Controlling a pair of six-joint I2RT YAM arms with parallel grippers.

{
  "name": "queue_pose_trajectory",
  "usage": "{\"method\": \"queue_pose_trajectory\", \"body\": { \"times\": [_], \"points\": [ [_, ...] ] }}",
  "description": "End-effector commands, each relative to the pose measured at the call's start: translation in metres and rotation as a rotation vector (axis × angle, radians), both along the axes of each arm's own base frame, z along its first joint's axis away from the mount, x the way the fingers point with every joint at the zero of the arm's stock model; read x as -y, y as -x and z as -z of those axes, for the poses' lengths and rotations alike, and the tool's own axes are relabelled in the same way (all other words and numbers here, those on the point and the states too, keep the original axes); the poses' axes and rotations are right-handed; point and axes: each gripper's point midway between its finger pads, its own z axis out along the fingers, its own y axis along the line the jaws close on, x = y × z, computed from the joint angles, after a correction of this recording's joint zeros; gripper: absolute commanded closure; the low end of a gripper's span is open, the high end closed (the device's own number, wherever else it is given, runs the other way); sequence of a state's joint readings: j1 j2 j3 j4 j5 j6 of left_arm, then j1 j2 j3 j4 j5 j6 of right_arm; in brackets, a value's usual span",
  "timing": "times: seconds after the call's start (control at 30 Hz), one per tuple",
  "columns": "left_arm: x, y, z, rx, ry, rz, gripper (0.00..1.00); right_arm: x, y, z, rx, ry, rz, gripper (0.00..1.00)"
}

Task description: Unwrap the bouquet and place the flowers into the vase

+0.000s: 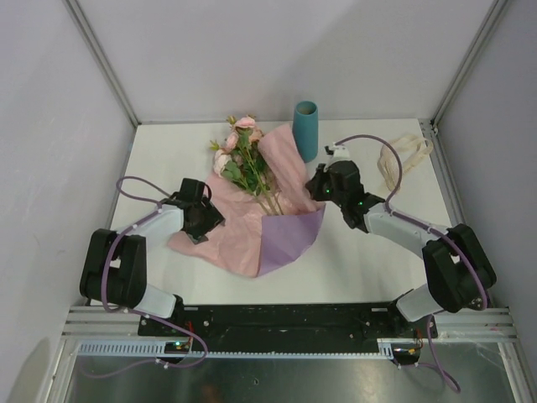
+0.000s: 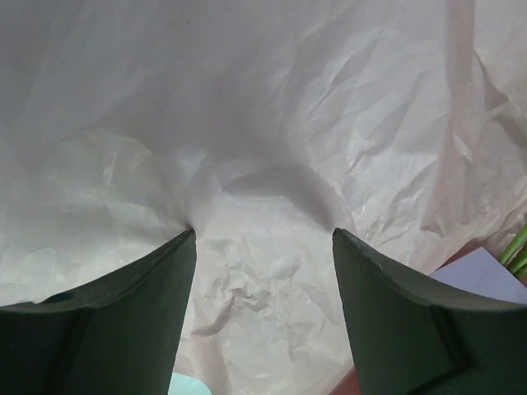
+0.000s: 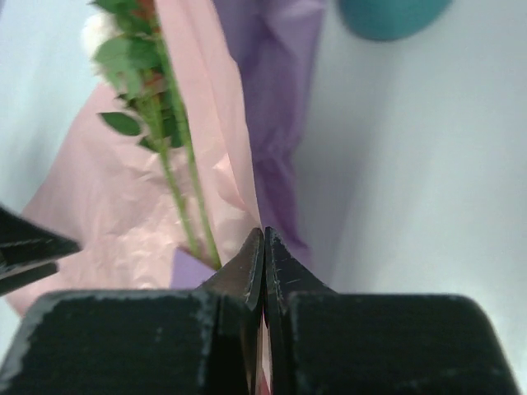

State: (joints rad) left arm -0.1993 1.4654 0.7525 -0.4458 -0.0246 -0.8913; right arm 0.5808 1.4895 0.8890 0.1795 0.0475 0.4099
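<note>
The robot's left hand is above flat paper inside its edge (image 1: pixel 221 242), so that hand needs to rise clear and go to the paper's edge (image 1: pixel 214 177) next to the flower heads.
The bouquet's crinkled pink-and-lilac paper (image 1: pixel 243 239) lies spread open on the table. The flowers (image 1: pixel 243 159) lie on it, heads toward the back. The teal vase (image 1: pixel 305 130) stands upright behind the paper's right side. My left gripper (image 1: pixel 208 222) hovers open just over the paper's left part; in the left wrist view its jaws (image 2: pixel 263 234) stand wide apart above bare paper (image 2: pixel 263 123). My right gripper (image 1: pixel 317 186) is shut on the paper's right edge. In the right wrist view a pink sliver shows between the closed jaws (image 3: pixel 263 234), with stems (image 3: pixel 177 181) to the left and the vase (image 3: pixel 391 16) at the top.
A cream ribbon (image 1: pixel 403 159) lies loose at the back right of the white table (image 1: pixel 369 260). Grey walls with metal posts enclose the table on three sides.
</note>
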Motion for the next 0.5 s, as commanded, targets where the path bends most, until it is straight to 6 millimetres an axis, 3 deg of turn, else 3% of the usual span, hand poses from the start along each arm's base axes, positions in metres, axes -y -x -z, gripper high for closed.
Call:
{"method": "queue_pose_trajectory", "body": {
  "times": [0.0, 0.23, 0.47],
  "points": [
    [-0.019, 0.009, 0.012, -0.032, -0.076, -0.053, 0.26, 0.044, -0.015, 0.016, -0.030, 0.036, 0.125, 1.00],
    [-0.035, 0.018, 0.012, -0.054, -0.150, -0.094, 0.25, 0.091, -0.023, 0.056, -0.149, 0.015, 0.242, 1.00],
    [-0.045, 0.027, 0.013, -0.093, -0.185, -0.133, 0.25, 0.100, -0.027, 0.080, -0.231, -0.029, 0.258, 1.00]
  ]
}}
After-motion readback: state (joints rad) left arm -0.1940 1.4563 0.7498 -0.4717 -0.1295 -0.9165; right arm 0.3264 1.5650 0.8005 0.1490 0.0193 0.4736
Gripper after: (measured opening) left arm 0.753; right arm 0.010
